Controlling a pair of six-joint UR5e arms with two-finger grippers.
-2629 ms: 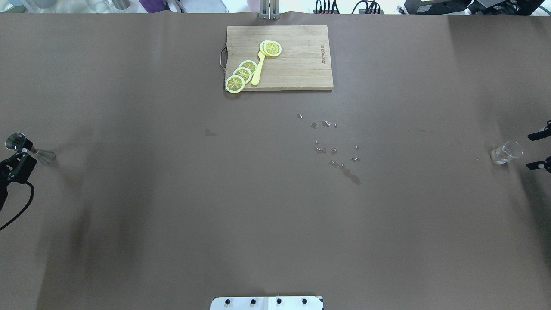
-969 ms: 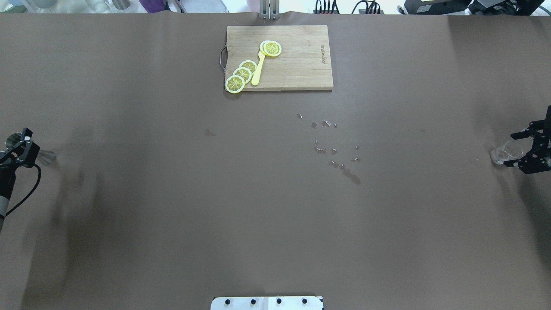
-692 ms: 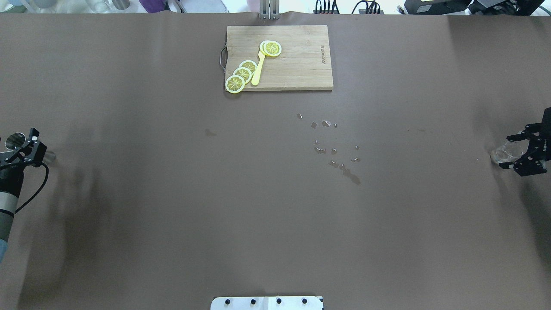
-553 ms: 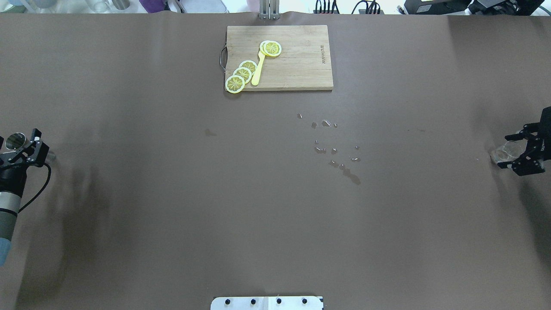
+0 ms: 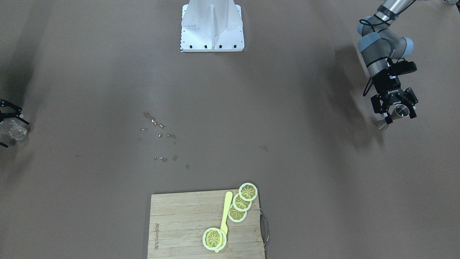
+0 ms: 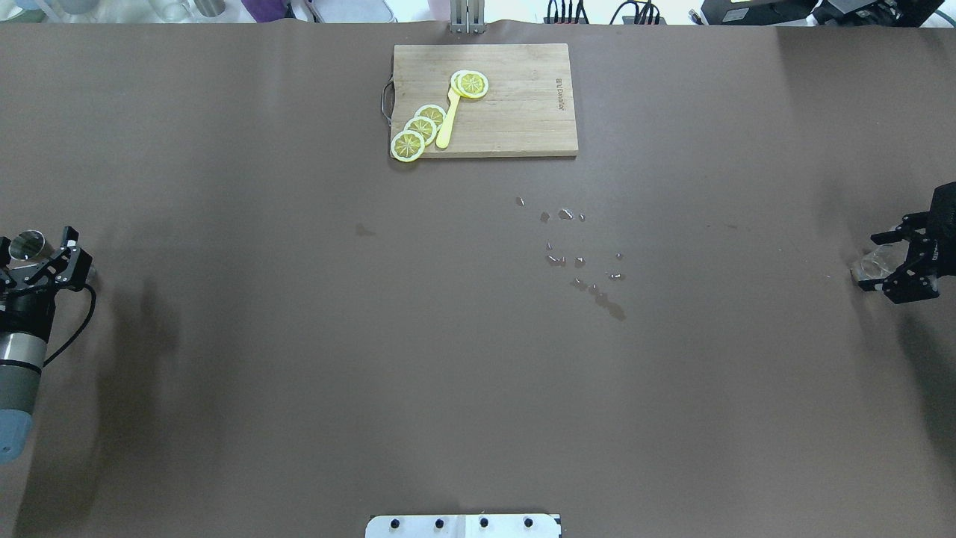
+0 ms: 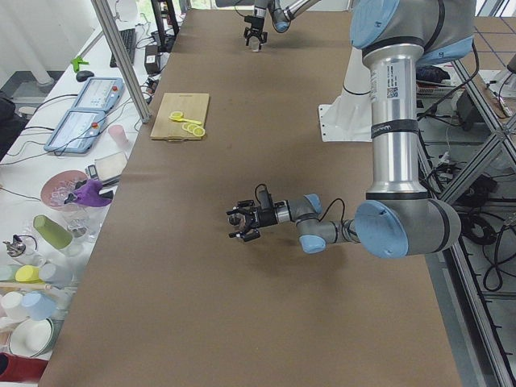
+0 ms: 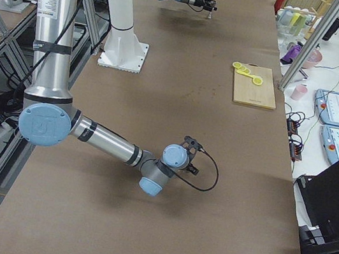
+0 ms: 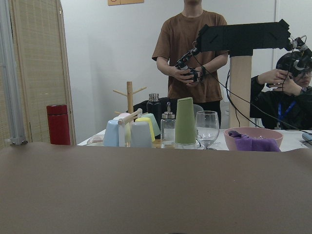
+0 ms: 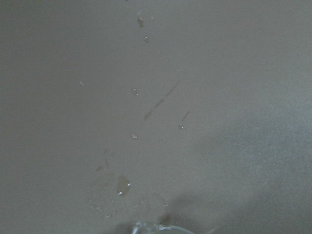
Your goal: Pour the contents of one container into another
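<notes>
Water droplets (image 5: 153, 121) dot the brown cover, so the clear glass (image 5: 17, 131) should be holding water, which will flow into the steel jigger when I pour.
A steel jigger (image 6: 28, 243) stands at the table's left end and shows again in the front-facing view (image 5: 401, 111). My left gripper (image 6: 37, 250) is open, with one finger on each side of the jigger's upper cup. A clear glass (image 6: 870, 263) stands at the right end, at the edge of the front-facing view (image 5: 10, 128). My right gripper (image 6: 883, 263) is open and straddles it. Only the glass rim (image 10: 156, 228) shows in the right wrist view. No fingers show in either wrist view.
A wooden cutting board (image 6: 523, 112) with lemon slices (image 6: 422, 127) and a yellow utensil lies far centre. Water droplets (image 6: 579, 261) dot the brown cover right of centre. The robot's base plate (image 6: 463, 525) sits at the near edge. Cups and people are beyond the far edge.
Both arms have closed in on their containers. The left gripper swung right so that it straddles the jigger. The right gripper slid left so that its fingers flank the glass.
</notes>
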